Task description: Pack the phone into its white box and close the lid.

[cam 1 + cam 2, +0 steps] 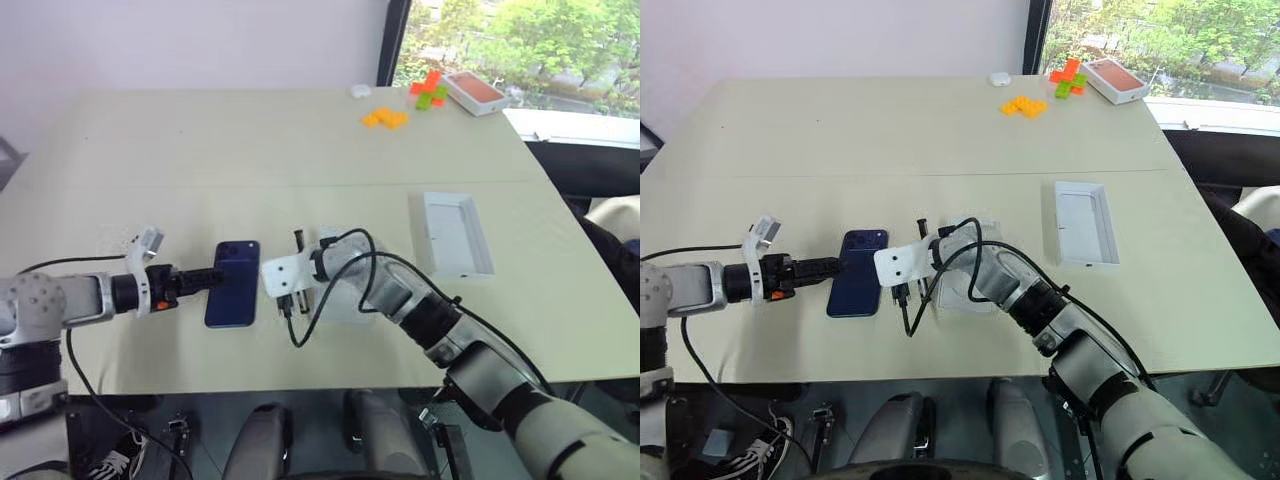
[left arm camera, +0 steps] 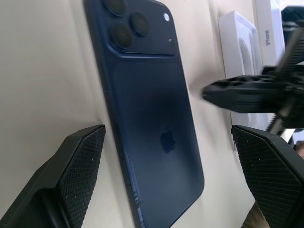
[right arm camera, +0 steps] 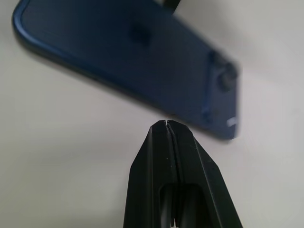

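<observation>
The phone [image 1: 233,285] will settle inside the white box with its back up when I lower it, because the box has a raised rim [image 2: 243,50] around its sunken insert.
The phone [image 1: 233,283] lies back up on the table, its camera cluster at the far end. My left gripper [image 2: 167,130] reaches in from the left and stands open at the phone's left long edge without gripping it. My right gripper [image 3: 166,124] is shut on nothing, its tip just short of the phone's right long edge. The white box [image 1: 970,290] sits right of the phone, mostly covered by my right forearm; its top shows a white insert with an oval recess [image 2: 242,52]. The lid [image 1: 455,235] lies open side up farther right.
At the table's far right are orange blocks [image 1: 385,117], green and red blocks [image 1: 430,92], a white box with an orange-red top [image 1: 473,92] and a small white round object [image 1: 360,91]. The table's front edge runs just below both arms.
</observation>
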`<state>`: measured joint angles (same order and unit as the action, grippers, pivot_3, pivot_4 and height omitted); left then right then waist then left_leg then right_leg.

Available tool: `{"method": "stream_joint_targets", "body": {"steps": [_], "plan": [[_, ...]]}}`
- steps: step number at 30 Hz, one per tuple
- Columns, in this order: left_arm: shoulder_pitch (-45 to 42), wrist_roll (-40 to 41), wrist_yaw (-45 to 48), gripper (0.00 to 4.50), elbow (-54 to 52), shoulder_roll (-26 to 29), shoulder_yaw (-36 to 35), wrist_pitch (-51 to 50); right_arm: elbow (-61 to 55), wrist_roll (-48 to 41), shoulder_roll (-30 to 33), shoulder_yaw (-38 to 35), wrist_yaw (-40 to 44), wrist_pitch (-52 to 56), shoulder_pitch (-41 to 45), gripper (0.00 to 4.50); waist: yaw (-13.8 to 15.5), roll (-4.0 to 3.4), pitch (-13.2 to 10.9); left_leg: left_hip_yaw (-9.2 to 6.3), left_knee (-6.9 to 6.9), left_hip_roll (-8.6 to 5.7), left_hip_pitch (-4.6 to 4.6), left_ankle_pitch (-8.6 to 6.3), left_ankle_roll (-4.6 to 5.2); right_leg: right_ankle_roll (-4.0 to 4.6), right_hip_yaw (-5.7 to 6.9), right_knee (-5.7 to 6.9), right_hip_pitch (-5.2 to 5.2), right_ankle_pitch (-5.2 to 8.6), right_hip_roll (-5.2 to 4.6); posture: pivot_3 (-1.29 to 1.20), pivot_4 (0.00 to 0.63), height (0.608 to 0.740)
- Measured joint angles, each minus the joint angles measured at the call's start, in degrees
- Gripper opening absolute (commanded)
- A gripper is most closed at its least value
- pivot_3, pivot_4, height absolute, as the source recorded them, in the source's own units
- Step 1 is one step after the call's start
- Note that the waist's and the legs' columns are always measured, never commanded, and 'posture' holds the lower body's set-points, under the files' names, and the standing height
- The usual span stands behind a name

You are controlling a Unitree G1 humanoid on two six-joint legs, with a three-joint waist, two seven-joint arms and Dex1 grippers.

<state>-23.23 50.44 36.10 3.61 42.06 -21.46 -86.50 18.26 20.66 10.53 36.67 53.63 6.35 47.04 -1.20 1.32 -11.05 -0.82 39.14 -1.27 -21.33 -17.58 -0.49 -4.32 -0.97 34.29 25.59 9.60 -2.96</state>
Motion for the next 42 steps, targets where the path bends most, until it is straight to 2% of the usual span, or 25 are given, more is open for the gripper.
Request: {"method": "stream_joint_targets", "body": {"steps": [5, 10, 16, 20, 27, 34, 40, 42], "plan": [[-0.2, 0.0, -0.6, 4.48, 0.1, -0.7, -0.3, -0.3, -0.3, -3.0, -2.7, -1.9, 2.8, 9.8, 0.5, 0.0, 0.1, -0.01, 0.0, -0.09, 0.0, -0.02, 0.01, 0.01, -0.02, 0.01, 0.04, -0.01, -0.04, 0.0, -0.02, 0.0, 0.15, 0.74], [-1.1, -0.7, -2.5, 4.48, 0.6, -3.2, -1.8, -0.5, -0.5, -3.5, -4.2, -2.6, 2.2, 14.2, 0.5, 0.0, 0.2, -0.05, 0.0, -0.25, -0.01, -0.07, 0.03, 0.06, -0.11, 0.01, 0.16, -0.01, -0.12, 0.0, -0.04, 0.0, 0.15, 0.74], [-2.9, -1.3, -5.4, 4.48, 0.7, -5.5, -3.3, -3.3, 0.0, -3.5, -4.4, -2.6, 1.2, 14.2, 0.5, 0.0, 0.2, -0.09, 0.1, -0.39, -0.03, -0.09, 0.06, 0.11, -0.2, 0.02, 0.25, 0.0, -0.17, -0.01, -0.04, 0.0, 0.15, 0.74], [-3.4, -0.8, -5.9, 4.48, 0.8, -4.6, -2.4, -4.1, 0.0, -3.5, -4.5, -2.5, 1.2, 14.0, 0.5, 0.0, 0.1, -0.08, 0.1, -0.4, -0.08, -0.11, 0.05, 0.11, -0.21, 0.02, 0.25, -0.02, -0.16, 0.0, -0.05, 0.0, 0.15, 0.74], [-5.3, 4.5, -7.1, 4.48, 4.9, 0.0, 2.2, -4.3, 0.0, -3.5, -4.4, -2.4, 1.2, 13.4, 0.5, 0.0, -0.1, -0.09, 0.1, -0.42, -0.12, -0.1, 0.04, 0.11, -0.22, 0.02, 0.25, -0.04, -0.14, 0.0, -0.04, 0.0, 0.15, 0.74], [-6.8, 11.3, -13.5, 4.48, 7.1, -1.1, 2.8, -4.7, 0.9, -3.4, -4.3, -2.4, 1.1, 12.2, 0.7, 0.0, 0.0, -0.09, 0.1, -0.44, -0.12, -0.11, 0.03, 0.12, -0.23, 0.02, 0.25, -0.03, -0.14, -0.01, -0.06, 0.0, 0.15, 0.74], [-6.8, 13.8, -16.5, 4.48, 8.1, -2.3, 2.0, -4.7, 1.6, -3.4, -4.3, -2.4, 0.8, 11.5, 1.1, 0.0, 0.0, -0.09, 0.1, -0.47, -0.12, -0.13, 0.03, 0.14, -0.26, 0.02, 0.27, -0.03, -0.14, -0.01, -0.08, 0.0, 0.15, 0.74], [-6.7, 13.9, -17.1, 3.97, 7.9, -2.3, 2.0, -4.7, 1.7, -3.2, -4.1, -2.3, 0.7, 11.1, 1.1, 0.0, 0.0, -0.09, 0.1, -0.47, -0.11, -0.13, 0.03, 0.14, -0.26, 0.02, 0.27, -0.03, -0.14, -0.01, -0.08, 0.0, 0.15, 0.74]]}}
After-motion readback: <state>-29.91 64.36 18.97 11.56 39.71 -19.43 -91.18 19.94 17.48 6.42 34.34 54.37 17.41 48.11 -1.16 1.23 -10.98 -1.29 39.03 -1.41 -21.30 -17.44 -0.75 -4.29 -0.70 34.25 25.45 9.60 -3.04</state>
